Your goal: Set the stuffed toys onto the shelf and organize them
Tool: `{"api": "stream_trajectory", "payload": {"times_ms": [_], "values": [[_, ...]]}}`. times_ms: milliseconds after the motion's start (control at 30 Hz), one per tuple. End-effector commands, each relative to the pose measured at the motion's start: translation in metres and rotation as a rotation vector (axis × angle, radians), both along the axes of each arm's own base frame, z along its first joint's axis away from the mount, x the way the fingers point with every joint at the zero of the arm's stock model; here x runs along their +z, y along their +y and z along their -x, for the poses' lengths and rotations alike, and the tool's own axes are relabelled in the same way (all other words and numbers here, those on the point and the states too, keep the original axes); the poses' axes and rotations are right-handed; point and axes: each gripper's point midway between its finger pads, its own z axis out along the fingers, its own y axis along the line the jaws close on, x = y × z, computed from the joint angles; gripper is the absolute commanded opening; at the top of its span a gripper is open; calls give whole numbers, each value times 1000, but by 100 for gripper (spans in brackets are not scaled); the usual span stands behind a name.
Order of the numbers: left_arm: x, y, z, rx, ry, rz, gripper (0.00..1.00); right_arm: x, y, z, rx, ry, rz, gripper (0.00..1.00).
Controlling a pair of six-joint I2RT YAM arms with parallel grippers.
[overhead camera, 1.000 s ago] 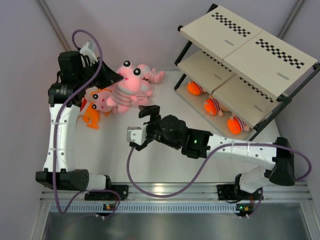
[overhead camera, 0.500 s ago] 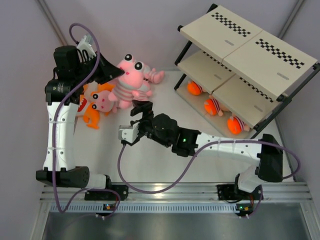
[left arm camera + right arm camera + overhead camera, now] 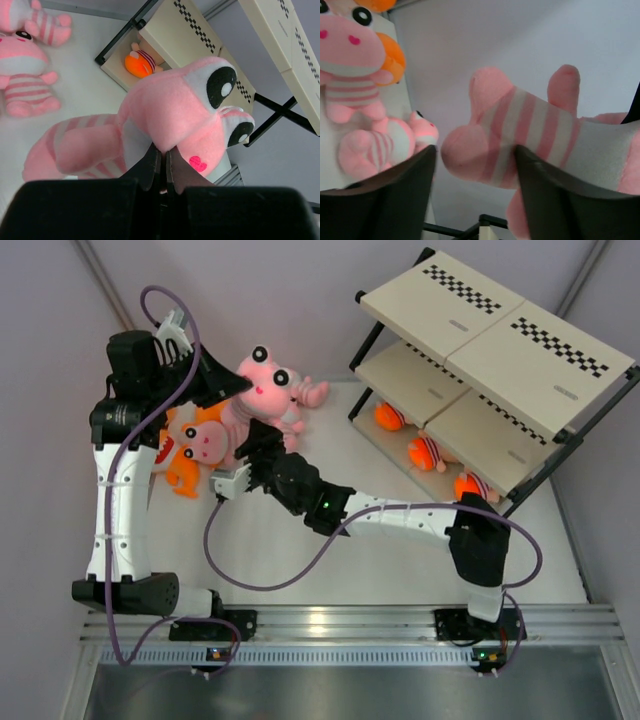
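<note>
My left gripper has the pink plush's head (image 3: 266, 392) far from the shelf. So next my right gripper grabs the striped body (image 3: 524, 129) and brings it to the top level.
My left gripper (image 3: 236, 388) is shut on the head of a pink plush (image 3: 262, 375) with a pink-and-white striped body and holds it above the table. In the left wrist view the fingertips of that gripper (image 3: 161, 152) pinch the plush's head (image 3: 175, 110). My right gripper (image 3: 262, 440) is open just under the hanging plush. In the right wrist view the plush's striped body and plain pink feet hang between and just beyond the right gripper's (image 3: 476, 155) spread fingers. The shelf (image 3: 500, 330) stands at the far right, with three orange plush toys (image 3: 425, 452) on its bottom tier.
More pink plush toys lie at the far left (image 3: 205, 440) and behind the held one (image 3: 312, 390), with an orange plush (image 3: 180, 470) beside them. The left arm's upright link (image 3: 120, 500) and the right arm's cable (image 3: 300, 570) cross the near table.
My right arm has stretched left and away from me, bringing its open gripper under the held plush. My left gripper has raised the plush a little.
</note>
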Motion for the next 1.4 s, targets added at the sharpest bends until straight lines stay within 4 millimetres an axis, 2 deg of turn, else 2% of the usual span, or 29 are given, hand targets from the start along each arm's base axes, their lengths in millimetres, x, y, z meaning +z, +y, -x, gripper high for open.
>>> {"api": "stream_trajectory", "payload": {"times_ms": [0, 67, 100, 167, 200, 267, 300, 333, 400, 433, 600, 733, 767, 867, 900, 1000, 1067, 1100, 1133, 1167, 1200, 1267, 1300, 1333, 1367], "values": [[23, -9, 17, -65, -61, 29, 0, 55, -33, -33, -184, -158, -125, 55], [22, -9, 17, -72, -63, 25, 0, 65, -40, -36, -203, -172, -175, 37], [21, -9, 17, -72, -64, 20, 0, 72, -44, -38, -205, -167, -195, 19], [18, -8, 15, -69, -64, 5, 0, 77, -46, -37, -188, -140, -221, 0], [15, -6, 14, -57, -60, -4, 0, 87, -51, -33, -181, -138, -238, 0], [11, -3, 14, -47, -59, -18, 0, 87, -53, -29, -162, -116, -230, 0], [6, -3, 14, -45, -45, -22, 0, 97, -59, -23, -154, -119, -248, 0], [5, -2, 14, -43, -47, -26, 0, 93, -61, -21, -143, -111, -235, 0], [2, -2, 14, -46, -48, -37, 0, 98, -68, -13, -120, -93, -237, 0], [2, -1, 13, -44, -53, -42, 0, 95, -68, -10, -97, -85, -224, 0], [6, 1, 9, -40, -83, -71, 0, 111, -75, 10, -41, -49, -241, 0], [8, 2, 7, -40, -100, -85, 1, 121, -77, 17, -12, -7, -271, 0], [7, 4, 5, -31, -100, -91, 17, 124, -79, 19, -8, -2, -280, 0], [6, 4, 4, -36, -104, -97, 37, 123, -79, 23, 18, 34, -292, 0], [6, 4, 4, -39, -107, -100, 53, 124, -80, 23, 19, 40, -298, 0], [8, 5, 3, -39, -124, -115, 70, 122, -82, 23, 18, 66, -310, 0], [16, 6, 4, -45, -163, -136, 85, 121, -88, 20, 5, 90, -312, 0], [31, 8, 9, -41, -213, -144, 99, 122, -89, 21, 18, 104, -312, 0], [42, 15, 10, -21, -262, -172, 99, 122, -89, 21, 26, 137, -331, 0], [62, 21, 17, 8, -319, -199, 98, 122, -97, 18, 24, 161, -326, 0], [71, 32, 14, 65, -348, -241, 99, 123, -96, 20, 54, 182, -329, 0], [79, 46, 16, 117, -393, -337, 99, 127, -106, 17, 68, 232, -362, 0], [83, 54, 15, 155, -408, -373, 99, 127, -104, 20, 113, 259, -349, 0], [86, 68, 13, 217, -428, -438, 99, 124, -111, 15, 111, 298, -347, 0], [83, 76, 13, 247, -413, -472, 99, 138, -114, 14, 133, 306, -362, 0]]}}
